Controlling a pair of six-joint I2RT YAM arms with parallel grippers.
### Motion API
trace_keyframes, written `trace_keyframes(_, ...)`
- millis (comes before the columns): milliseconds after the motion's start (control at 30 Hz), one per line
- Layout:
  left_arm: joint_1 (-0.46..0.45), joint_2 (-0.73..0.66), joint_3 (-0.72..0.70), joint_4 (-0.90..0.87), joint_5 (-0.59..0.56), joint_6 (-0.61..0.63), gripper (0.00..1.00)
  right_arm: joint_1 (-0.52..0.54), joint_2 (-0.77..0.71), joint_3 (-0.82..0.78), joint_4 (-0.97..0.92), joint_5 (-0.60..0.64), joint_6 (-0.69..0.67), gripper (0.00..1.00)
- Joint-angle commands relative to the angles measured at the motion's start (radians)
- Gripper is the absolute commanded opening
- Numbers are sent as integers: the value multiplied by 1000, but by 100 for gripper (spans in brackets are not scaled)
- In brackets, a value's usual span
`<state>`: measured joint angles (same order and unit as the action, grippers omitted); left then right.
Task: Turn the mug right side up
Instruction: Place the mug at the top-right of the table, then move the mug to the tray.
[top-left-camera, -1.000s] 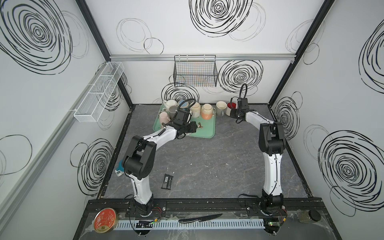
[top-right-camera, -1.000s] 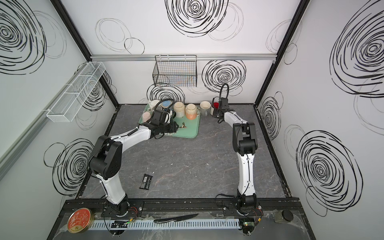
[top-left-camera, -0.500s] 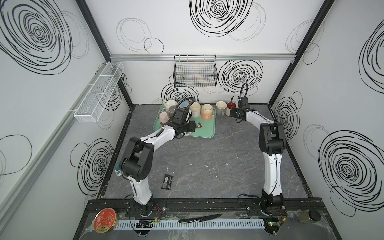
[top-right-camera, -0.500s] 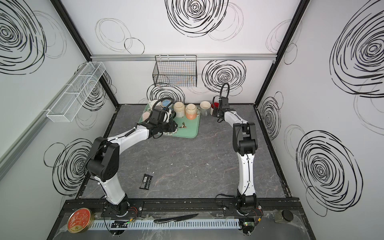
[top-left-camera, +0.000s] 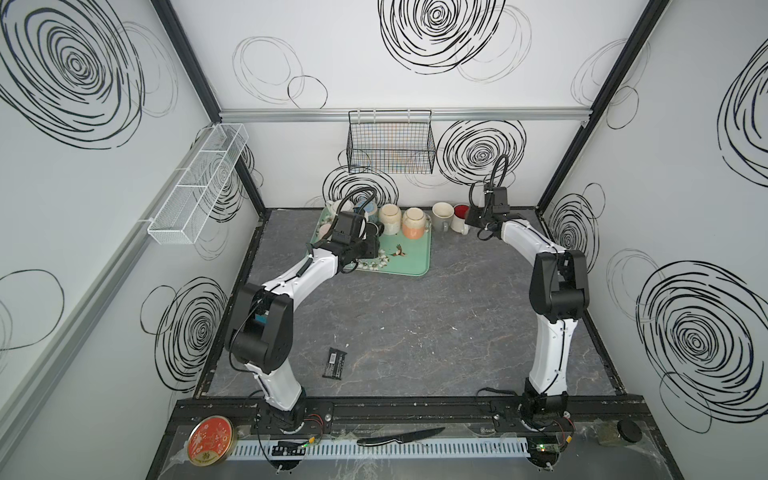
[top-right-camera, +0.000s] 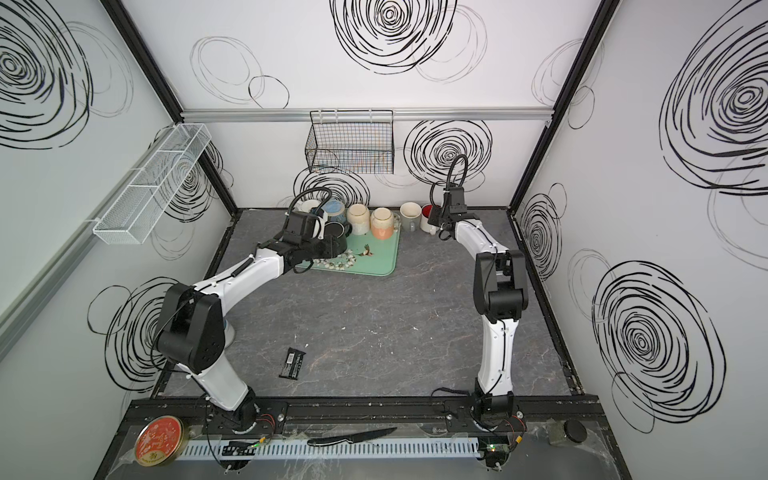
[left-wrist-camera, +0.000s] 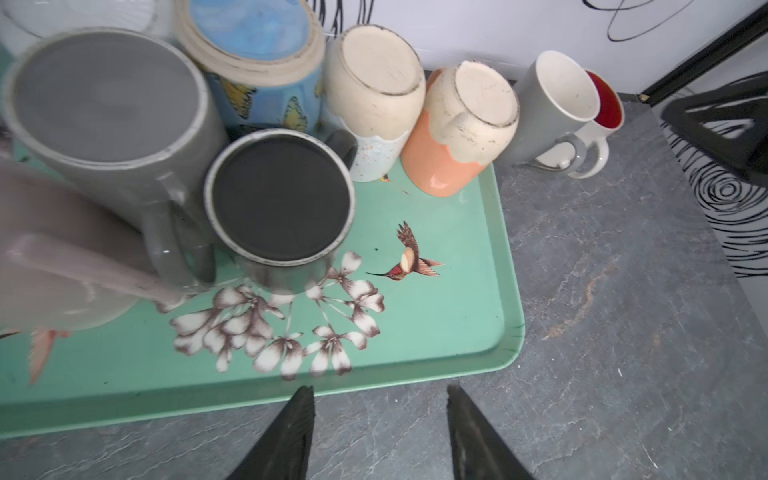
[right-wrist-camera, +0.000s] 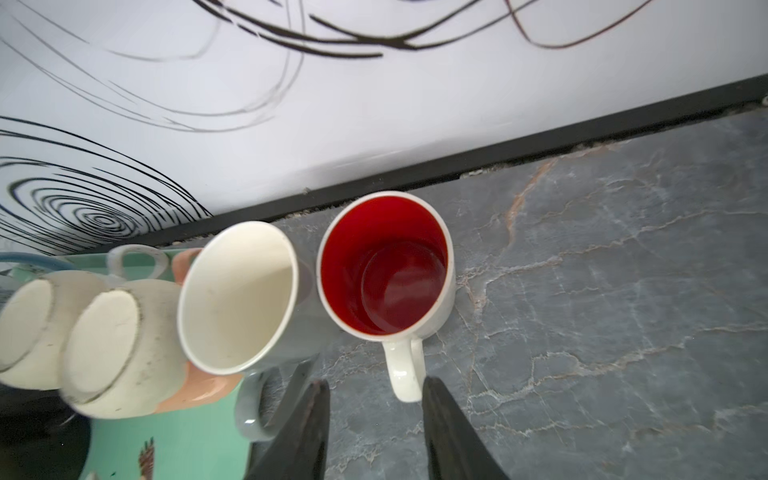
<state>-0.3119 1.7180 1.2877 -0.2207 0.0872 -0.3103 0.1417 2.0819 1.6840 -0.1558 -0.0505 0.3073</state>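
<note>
I should slide the dark grey mug (left-wrist-camera: 280, 204), crowded beside the large grey mug, toward the tray's open corner (left-wrist-camera: 460, 316) with my left gripper before my right gripper turns it.
A white mug with a red inside (right-wrist-camera: 384, 266) stands upright on the grey table, beside an upright grey mug (right-wrist-camera: 239, 291). My right gripper (right-wrist-camera: 374, 395) is open just in front of the white mug's handle (right-wrist-camera: 405, 374), which lies near one finger without being clamped. On the green tray (left-wrist-camera: 415, 324) several mugs stand upside down: a dark grey one (left-wrist-camera: 282, 199), a large grey one (left-wrist-camera: 104, 95), a blue butterfly one (left-wrist-camera: 257, 54), a cream one (left-wrist-camera: 374, 83) and an orange one (left-wrist-camera: 461, 124). My left gripper (left-wrist-camera: 379, 390) hangs open and empty over the tray's front edge.
A blurred pink mug (left-wrist-camera: 50, 249) sits at the tray's left end. The back wall runs close behind the mugs. A wire basket (top-left-camera: 390, 145) hangs on it above the tray. A small black pack (top-left-camera: 334, 363) lies on the table near the front.
The right gripper's jaws have spread apart at the white mug's handle. The left arm has shifted slightly to the left over the tray.
</note>
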Motion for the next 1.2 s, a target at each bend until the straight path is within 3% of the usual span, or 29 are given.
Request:
trace_keyframes(0,55,-49,34,-54,-75,28,58,-2,-81,-68,41,-25,24,43)
trace_keyframes(333,201,-36,47,-51,-52,14,61,29,-252,-344,110,-101,111,43)
trace_keyframes(800,107,186,268,-53,-30,-8,59,142,-331,-532,96,-132,225,43)
trace_keyframes(1167,108,310,275,145,42,-184,58,168,-391,-583,108,-124,232,43)
